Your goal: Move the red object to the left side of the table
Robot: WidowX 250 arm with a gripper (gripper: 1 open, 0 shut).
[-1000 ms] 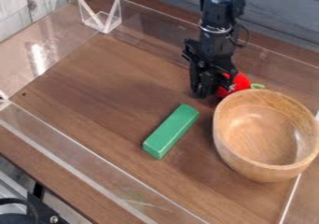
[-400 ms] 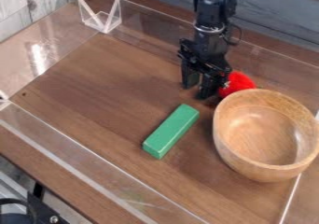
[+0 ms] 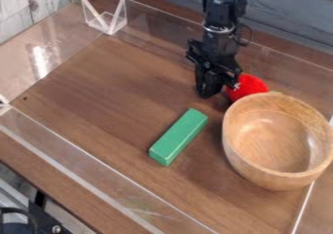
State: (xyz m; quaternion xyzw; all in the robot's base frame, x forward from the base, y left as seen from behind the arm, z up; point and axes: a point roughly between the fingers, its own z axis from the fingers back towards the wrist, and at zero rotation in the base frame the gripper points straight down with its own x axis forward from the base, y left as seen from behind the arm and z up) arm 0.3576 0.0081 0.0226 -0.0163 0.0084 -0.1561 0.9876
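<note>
I should lift clear of the red object (image 3: 232, 89), open and come down directly over its middle (image 3: 250, 86) before I carry it, because my gripper's fingers are shut beside it.
The red object (image 3: 248, 85) is a small round bright red toy fruit or vegetable lying on the table (image 3: 117, 92), just behind the rim of the wooden bowl. My gripper (image 3: 213, 90) points straight down with its fingertips at the tabletop, immediately left of the red object. Its black fingers are pressed together and nothing shows between them. The object lies outside the fingers, against or very near their right side; I cannot tell whether they touch.
A large wooden bowl (image 3: 276, 140) stands at the right front. A green rectangular block (image 3: 178, 136) lies diagonally in front of the gripper. Low clear acrylic walls (image 3: 104, 16) edge the table, with a corner piece at the back left.
The gripper shifted slightly left off the red object, opened briefly, then shut beside it. The object now shows more fully to the gripper's right.
</note>
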